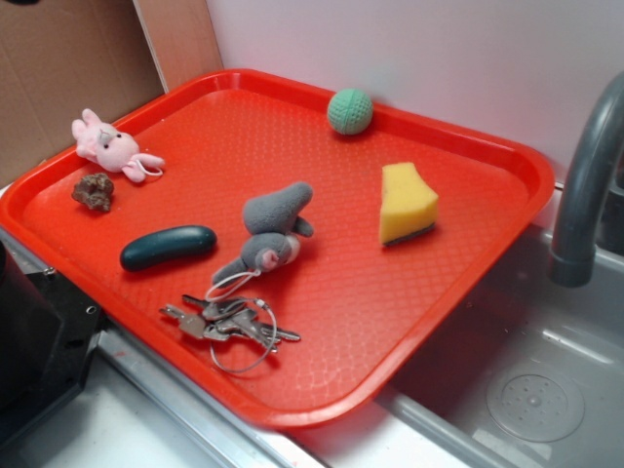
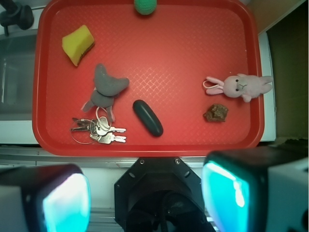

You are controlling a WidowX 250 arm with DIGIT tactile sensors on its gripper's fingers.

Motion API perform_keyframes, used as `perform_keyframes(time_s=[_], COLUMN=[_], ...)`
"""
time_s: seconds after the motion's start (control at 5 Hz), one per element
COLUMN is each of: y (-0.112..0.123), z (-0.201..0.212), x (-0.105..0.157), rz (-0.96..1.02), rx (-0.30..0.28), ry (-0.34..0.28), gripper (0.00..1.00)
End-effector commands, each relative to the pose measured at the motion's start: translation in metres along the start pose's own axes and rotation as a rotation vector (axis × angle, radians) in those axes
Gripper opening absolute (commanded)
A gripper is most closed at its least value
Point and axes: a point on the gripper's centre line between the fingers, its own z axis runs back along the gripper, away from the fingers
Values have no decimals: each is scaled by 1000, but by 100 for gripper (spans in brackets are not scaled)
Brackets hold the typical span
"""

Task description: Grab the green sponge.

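My gripper is going to lift the yellow sponge, which will then squeeze narrow and spread out below my gripper, because thick yellow foam sits on a thin dark layer.
The sponge is a yellow foam wedge with a thin dark scouring layer at its base. It stands on the red tray, right of centre. In the wrist view the sponge lies at the tray's upper left. My gripper is open and empty, its two cyan-padded fingers wide apart at the bottom of the wrist view, high above the tray's near edge and far from the sponge. The gripper is out of the exterior view.
On the tray lie a round green ball, a grey plush toy, a bunch of keys, a dark oblong object, a brown lump and a pink bunny. A grey faucet and sink stand right.
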Motion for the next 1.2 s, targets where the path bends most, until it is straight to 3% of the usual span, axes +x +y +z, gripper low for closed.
perform_keyframes(time_s=[0.0,0.2,0.4,0.6,1.0], y=[0,-32,-56,-60,-60], z=[0,-5,-19,-50,-50], x=[0,49,84,102,102], rz=[0,54,306,567,567], rx=[0,146,158,96,96], ry=[0,-37,-103,-20,-20], gripper=[100,100,100,100,100])
